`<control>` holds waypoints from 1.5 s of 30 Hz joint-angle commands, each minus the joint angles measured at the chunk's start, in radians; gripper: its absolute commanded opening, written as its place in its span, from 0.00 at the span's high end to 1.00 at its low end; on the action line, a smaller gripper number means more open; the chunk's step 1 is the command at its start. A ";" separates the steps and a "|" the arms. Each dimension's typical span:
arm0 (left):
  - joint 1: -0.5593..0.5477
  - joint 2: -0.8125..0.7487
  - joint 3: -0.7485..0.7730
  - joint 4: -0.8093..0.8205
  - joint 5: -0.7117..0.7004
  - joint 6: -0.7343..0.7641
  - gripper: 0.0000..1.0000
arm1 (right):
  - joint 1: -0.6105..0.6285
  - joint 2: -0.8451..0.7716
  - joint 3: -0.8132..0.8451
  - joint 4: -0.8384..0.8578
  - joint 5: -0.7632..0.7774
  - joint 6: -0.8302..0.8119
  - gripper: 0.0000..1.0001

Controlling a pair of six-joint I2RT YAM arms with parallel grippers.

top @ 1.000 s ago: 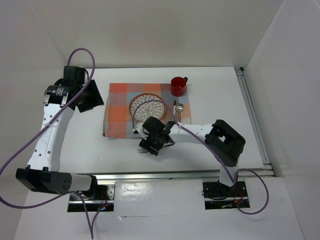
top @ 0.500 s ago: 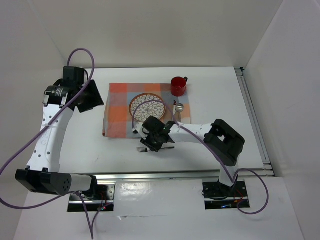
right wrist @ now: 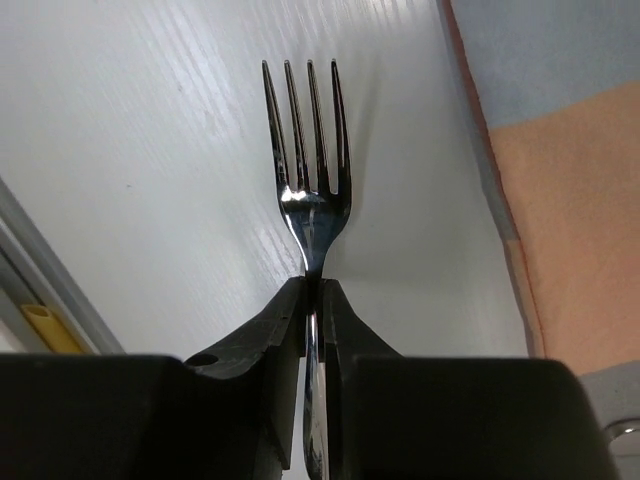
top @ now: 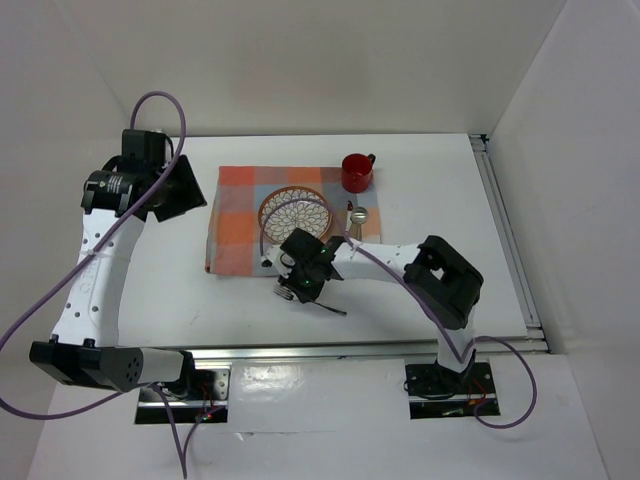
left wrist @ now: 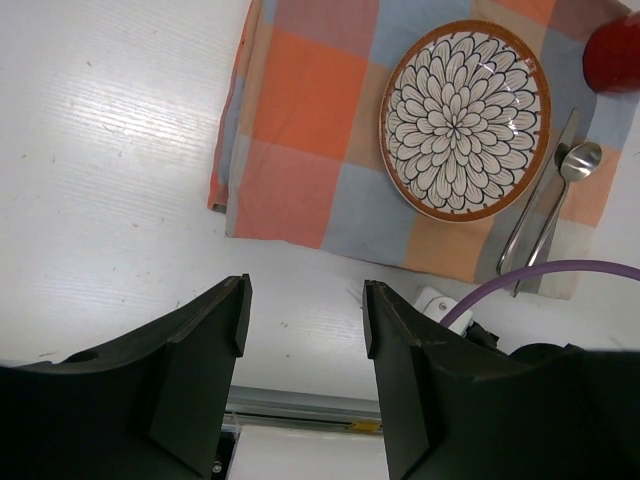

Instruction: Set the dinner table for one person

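Observation:
The cloth strip (top: 238,232) opposite the knife is free beside the plate; my right gripper keeps carrying the fork and releases it there.
A steel fork (right wrist: 308,190) is pinched at its neck by my right gripper (right wrist: 312,290), tines pointing away over the white dinner table (right wrist: 150,150). From above, the right gripper (top: 292,288) sits just off the near edge of the checked cloth (top: 235,215), and the fork's handle (top: 330,308) sticks out toward the lower right. On the cloth lie a patterned plate (top: 297,213), a spoon (top: 358,215) and a red cup (top: 357,172). My left gripper (left wrist: 305,300) hangs open and empty high over the table's left side, looking down at the plate (left wrist: 464,118).
A knife (left wrist: 540,200) lies beside the spoon (left wrist: 575,165) on the cloth's right strip. Metal rails run along the table's right edge (top: 510,240) and near edge (top: 350,350). White walls close in the back and sides.
My right gripper has closed on the fork and shifted slightly left; the fork's handle now angles out to the lower right. The left arm has barely moved.

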State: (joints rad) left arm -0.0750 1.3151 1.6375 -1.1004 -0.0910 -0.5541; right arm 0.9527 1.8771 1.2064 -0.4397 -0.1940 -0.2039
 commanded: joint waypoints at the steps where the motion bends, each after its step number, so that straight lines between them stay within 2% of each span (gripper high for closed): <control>1: 0.003 -0.020 0.031 0.010 0.010 -0.003 0.35 | -0.005 -0.009 0.105 -0.105 -0.030 -0.031 0.91; 4: 0.003 -0.020 0.031 0.010 0.019 -0.003 0.35 | -0.015 -0.027 0.192 -0.137 -0.091 -0.031 0.92; 8: 0.021 -0.010 0.100 0.001 0.030 -0.003 0.35 | -0.060 0.054 0.462 -0.257 -0.145 -0.020 0.92; 11: 0.030 -0.019 0.110 0.010 0.039 -0.003 0.35 | -0.104 0.164 0.605 -0.287 -0.173 0.076 0.92; 12: 0.030 -0.019 0.110 0.010 0.056 -0.012 0.35 | -0.114 0.201 0.722 -0.300 -0.173 0.110 0.94; 15: 0.061 -0.051 0.099 0.031 0.112 -0.012 0.35 | -0.155 0.315 0.893 -0.275 -0.215 0.257 0.99; 18: 0.084 -0.083 0.090 0.063 0.122 -0.023 0.36 | -0.178 0.353 0.946 -0.142 -0.249 0.452 0.97; 21: 0.084 -0.097 0.090 0.063 0.122 -0.032 0.36 | -0.189 0.383 0.955 0.008 -0.236 0.575 0.97; 25: 0.084 -0.108 0.090 0.063 0.111 -0.021 0.36 | -0.180 0.444 0.978 0.124 -0.097 0.739 1.00; 34: 0.084 -0.128 0.068 0.063 0.131 -0.021 0.36 | -0.152 0.591 1.029 0.306 0.094 0.957 1.00; 35: 0.084 -0.128 0.058 0.063 0.131 -0.021 0.36 | -0.152 0.600 1.007 0.306 0.105 0.966 1.00; 37: 0.084 -0.137 0.058 0.063 0.131 -0.021 0.36 | -0.141 0.600 0.952 0.410 0.142 0.991 1.00; 40: 0.084 -0.137 0.058 0.054 0.131 -0.021 0.36 | -0.131 0.626 0.952 0.430 0.185 1.028 1.00; 42: 0.084 -0.137 0.058 0.054 0.131 -0.021 0.36 | -0.131 0.636 0.952 0.440 0.205 1.037 0.97; 45: 0.084 -0.137 0.058 0.054 0.122 -0.012 0.36 | -0.131 0.655 0.964 0.438 0.214 1.037 0.77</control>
State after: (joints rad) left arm 0.0044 1.2053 1.6947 -1.0691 0.0250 -0.5785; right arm 0.8124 2.5259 2.1551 -0.1005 -0.0349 0.7990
